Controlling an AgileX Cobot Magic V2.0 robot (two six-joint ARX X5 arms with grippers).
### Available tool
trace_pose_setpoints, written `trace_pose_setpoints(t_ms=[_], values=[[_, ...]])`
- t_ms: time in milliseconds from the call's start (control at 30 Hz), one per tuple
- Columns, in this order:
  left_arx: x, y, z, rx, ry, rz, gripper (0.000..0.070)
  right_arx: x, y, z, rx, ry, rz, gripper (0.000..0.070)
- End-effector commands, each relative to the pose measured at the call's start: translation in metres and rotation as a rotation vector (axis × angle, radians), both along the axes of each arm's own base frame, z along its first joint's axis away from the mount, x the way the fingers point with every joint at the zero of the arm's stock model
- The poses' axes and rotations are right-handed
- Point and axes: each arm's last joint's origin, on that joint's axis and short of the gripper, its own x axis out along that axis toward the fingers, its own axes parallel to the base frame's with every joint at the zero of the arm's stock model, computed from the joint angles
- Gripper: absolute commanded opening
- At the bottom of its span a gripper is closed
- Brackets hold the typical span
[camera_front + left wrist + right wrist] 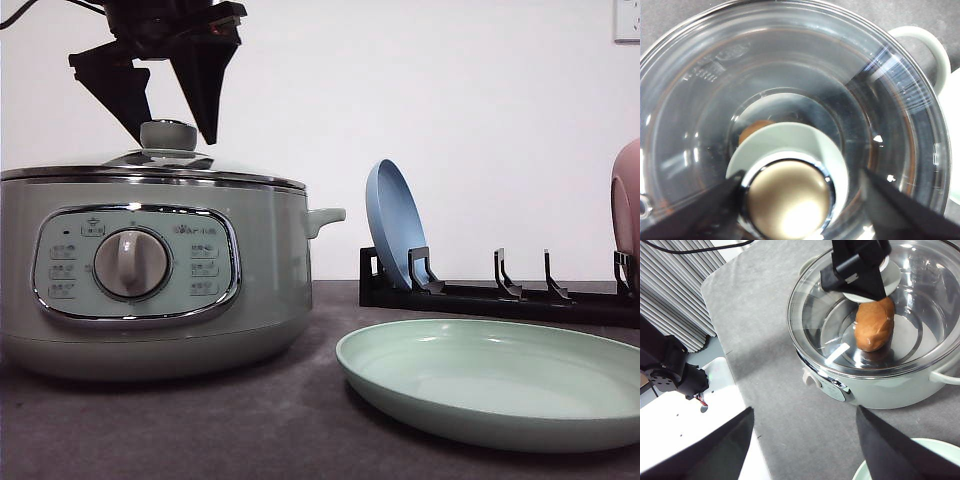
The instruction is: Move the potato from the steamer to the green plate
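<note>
The glass lid's rim [240, 181] runs unbroken around the steamer's top, so the whole lid [160, 160] will come free and stay level when I lift the knob.
The steamer [150, 270] stands at the left with its glass lid [150, 165] on. Through the glass the orange-brown potato [874, 324] lies inside, also glimpsed as the potato [752, 131] beside the lid knob [790, 197]. My left gripper [176, 138] hangs open over the lid, one finger on each side of the knob [168, 133], not closed on it. The right gripper [805, 412] is open and empty, high above the table in front of the steamer [875, 385]. The green plate [500, 385] lies empty at the front right.
Behind the green plate a black dish rack [500, 295] holds an upright blue plate [395, 225] and, at the right edge, a pink plate [628, 210]. The steamer's side handle [325, 216] points toward the rack. A grey mat [765, 320] covers the table.
</note>
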Motion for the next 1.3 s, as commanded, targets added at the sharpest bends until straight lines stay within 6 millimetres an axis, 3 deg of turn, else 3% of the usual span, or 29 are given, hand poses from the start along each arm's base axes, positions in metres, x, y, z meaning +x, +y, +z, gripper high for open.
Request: trace_pose_setpoints(t_ms=[0,100,267,500,833,1267], values=[[0.004,-0.004,0.002,0.000,-0.005,-0.015,0.0332,0.001,0.003,0.003,0.003,-0.017,0.012,0.0405],[0.003,-0.004,0.001,0.004,0.004,-0.014,0.0262,0.002,0.003,0.003,-0.002,-0.022,0.004,0.0405],[0.002,-0.004,0.001,0.008,0.013,-0.014,0.0242,0.002,0.003,0.003,-0.016,-0.032,-0.017,0.0405],[0.001,-0.003,0.001,0.015,0.026,-0.015,0.0000,0.002,0.003,0.003,-0.016,-0.032,-0.018,0.0405],[-0.001,0.005,0.015,-0.015,-0.048,-0.007,0.0001,0.002,0.003,0.003,-0.018,-0.033,-0.021,0.0406],[-0.029,0.055,0.065,-0.065,-0.217,0.111,0.0001,0.003,0.003,0.003,-0.018,-0.032,-0.026,0.0406]])
